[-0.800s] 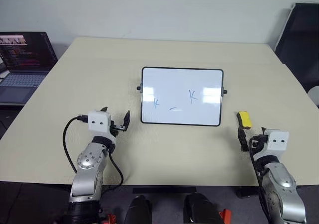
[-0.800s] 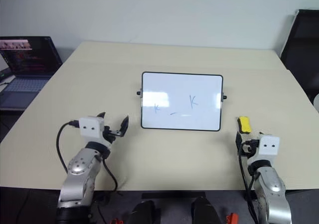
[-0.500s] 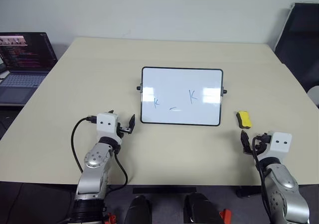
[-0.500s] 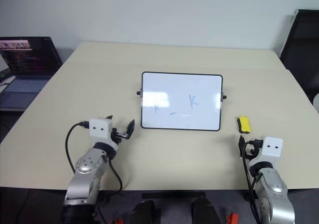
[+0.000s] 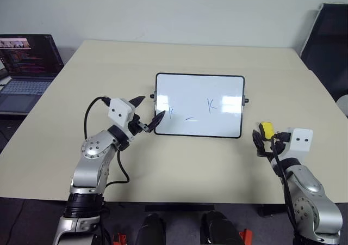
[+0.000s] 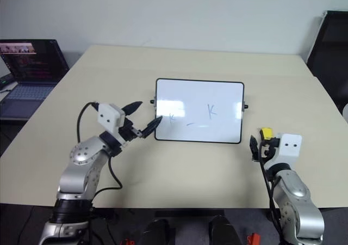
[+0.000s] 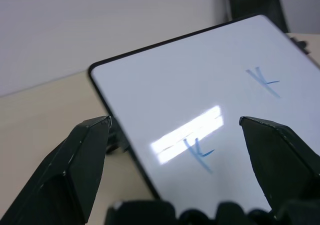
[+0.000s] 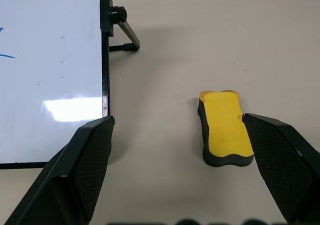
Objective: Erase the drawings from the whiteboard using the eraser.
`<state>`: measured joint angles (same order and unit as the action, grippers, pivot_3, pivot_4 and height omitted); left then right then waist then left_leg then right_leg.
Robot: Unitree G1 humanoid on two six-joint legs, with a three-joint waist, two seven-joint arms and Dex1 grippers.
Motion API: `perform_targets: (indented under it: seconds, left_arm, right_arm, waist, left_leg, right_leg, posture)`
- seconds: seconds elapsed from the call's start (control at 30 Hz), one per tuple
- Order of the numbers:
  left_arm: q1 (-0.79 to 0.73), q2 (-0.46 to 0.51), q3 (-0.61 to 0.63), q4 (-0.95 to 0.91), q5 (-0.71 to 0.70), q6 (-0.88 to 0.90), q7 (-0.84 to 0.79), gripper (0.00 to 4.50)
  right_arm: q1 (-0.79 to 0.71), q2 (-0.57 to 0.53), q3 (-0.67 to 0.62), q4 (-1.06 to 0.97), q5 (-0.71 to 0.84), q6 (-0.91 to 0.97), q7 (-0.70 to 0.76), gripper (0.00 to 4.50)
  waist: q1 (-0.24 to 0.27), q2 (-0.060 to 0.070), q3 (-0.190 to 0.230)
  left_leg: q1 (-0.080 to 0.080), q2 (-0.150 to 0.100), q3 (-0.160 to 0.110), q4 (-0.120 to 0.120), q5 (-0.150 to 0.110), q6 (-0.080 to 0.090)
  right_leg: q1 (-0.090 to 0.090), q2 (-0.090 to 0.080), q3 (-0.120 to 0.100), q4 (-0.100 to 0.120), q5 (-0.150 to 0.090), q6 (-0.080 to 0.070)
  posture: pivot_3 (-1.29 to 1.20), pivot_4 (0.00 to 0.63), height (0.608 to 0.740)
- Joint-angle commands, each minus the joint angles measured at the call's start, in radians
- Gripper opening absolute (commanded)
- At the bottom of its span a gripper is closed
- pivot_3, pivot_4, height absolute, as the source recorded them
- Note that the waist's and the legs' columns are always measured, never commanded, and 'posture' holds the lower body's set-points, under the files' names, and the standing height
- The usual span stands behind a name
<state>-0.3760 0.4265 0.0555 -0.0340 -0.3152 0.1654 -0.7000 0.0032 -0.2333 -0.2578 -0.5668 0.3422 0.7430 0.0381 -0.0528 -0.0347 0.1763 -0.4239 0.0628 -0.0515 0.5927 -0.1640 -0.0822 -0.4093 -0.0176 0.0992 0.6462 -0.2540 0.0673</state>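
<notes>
Next, my right gripper moves away from the whiteboard and straddles the eraser [image 8: 226, 127] before it closes, because the yellow eraser [image 8: 238, 127] is close to its outer finger.
The whiteboard [image 5: 199, 92] stands in the middle of the beige table, its black frame tilted back on a stand. The drawings are blue marks low on it: a K [image 5: 171, 112], a short dash [image 5: 188, 118] and a second K [image 5: 210, 104]. My left gripper [image 5: 151, 108] hovers open at the board's near left corner, its fingers [image 7: 87, 150] framing the left K [image 7: 198, 151]. The yellow eraser [image 5: 265, 129] lies flat on the table to the right of the board. My right gripper [image 5: 265, 141] is open just short of the eraser [image 8: 225, 127], which lies apart from its fingers [image 8: 90, 160].
An open laptop [image 5: 24, 71] sits on a side desk at the far left. A dark chair [image 5: 331, 43] stands beyond the table's right edge. The board's side knob and stand leg [image 8: 120, 22] stick out toward the eraser. Bare tabletop [image 5: 179, 163] lies in front of the board.
My left arm has risen and swung forward and right, up to the whiteboard's left corner. My right gripper has moved forward, close behind the eraser. Both stayed open.
</notes>
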Motion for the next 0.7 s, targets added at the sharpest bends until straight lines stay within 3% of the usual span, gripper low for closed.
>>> perform_targets:
  seconds: [0.03,0.23,0.7]
  left_arm:
    - [-0.143,0.0,-0.066,-0.004,-0.062,0.052,-0.128,4.5]
    - [-0.267,0.037,-0.148,-0.03,-0.176,0.239,-0.336,4.5]
    - [-0.274,0.102,-0.189,-0.104,-0.196,0.337,-0.452,4.5]
  right_arm:
    - [-0.086,-0.068,-0.078,-0.02,0.029,0.112,-0.01,4.47]
    - [-0.251,-0.185,-0.075,0.131,0.029,0.203,0.047,4.47]
    - [-0.274,-0.17,-0.04,0.301,-0.005,0.142,0.072,4.47]
  waist:
    - [0.003,0.0,0.0]
    - [-0.009,0.0,0.0]
    - [-0.007,0.002,0.001]
  left_leg:
    - [-0.002,0.0,-0.001,0.0,0.0,0.0]
    - [-0.002,0.0,-0.001,0.0,0.0,0.0]
    - [-0.002,0.001,-0.003,0.001,-0.001,0.002]
  right_leg:
    - [-0.001,0.0,0.0,0.0,0.0,0.0]
    - [-0.001,0.001,0.0,0.0,0.0,0.001]
    - [-0.001,0.004,0.0,0.002,-0.001,0.002]
  posture:
    - [0.0,0.15,0.74]
    - [0.0,0.15,0.74]
    - [0.0,0.15,0.74]
